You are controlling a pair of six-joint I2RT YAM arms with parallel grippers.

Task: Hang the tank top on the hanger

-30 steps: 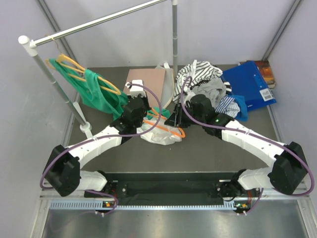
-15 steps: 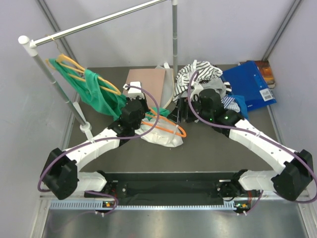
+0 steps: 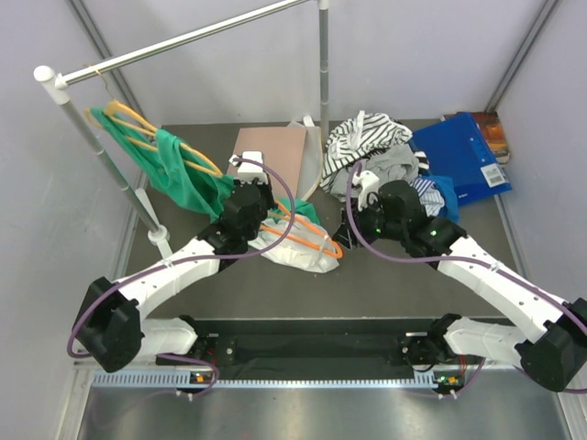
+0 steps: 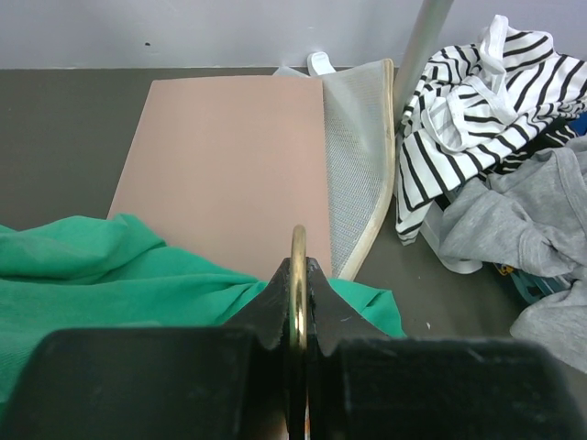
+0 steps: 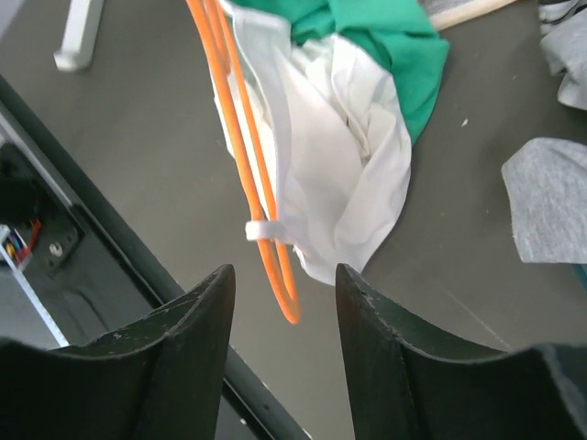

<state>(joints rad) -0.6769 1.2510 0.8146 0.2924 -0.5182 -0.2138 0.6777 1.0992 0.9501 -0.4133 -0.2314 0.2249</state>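
Observation:
My left gripper is holding the hanger's hook, and the tank top's strap (image 5: 266,229) is loose round the hanger's end (image 5: 286,298). My right gripper should pinch both together before my left gripper opens off the hook.
The orange hanger (image 3: 307,236) lies tilted over the crumpled white tank top (image 3: 295,255) at the table's middle. My left gripper (image 3: 260,209) is shut on the hanger's hook (image 4: 298,261), which stands upright between its fingertips in the left wrist view; that gripper (image 4: 298,275) hides the hanger's body there. In the right wrist view the hanger (image 5: 246,156) hangs down beside the tank top (image 5: 353,165), and a narrow white strap (image 5: 266,229) is looped round its lower end. My right gripper (image 5: 284,284) is open and empty, just short of the hanger's tip, at the right of it in the top view (image 3: 353,213).
A green garment (image 3: 174,170) on a yellow-orange hanger (image 3: 138,124) hangs from the rack rail (image 3: 183,41) at left. A brown board (image 4: 229,156), a mesh bag (image 4: 362,156), a striped shirt (image 4: 477,101), a grey garment (image 4: 523,220) and a blue folder (image 3: 463,160) lie at the back.
My right gripper has drawn back to the right, away from the hanger. The left gripper has stayed almost still with the hanger hook in it.

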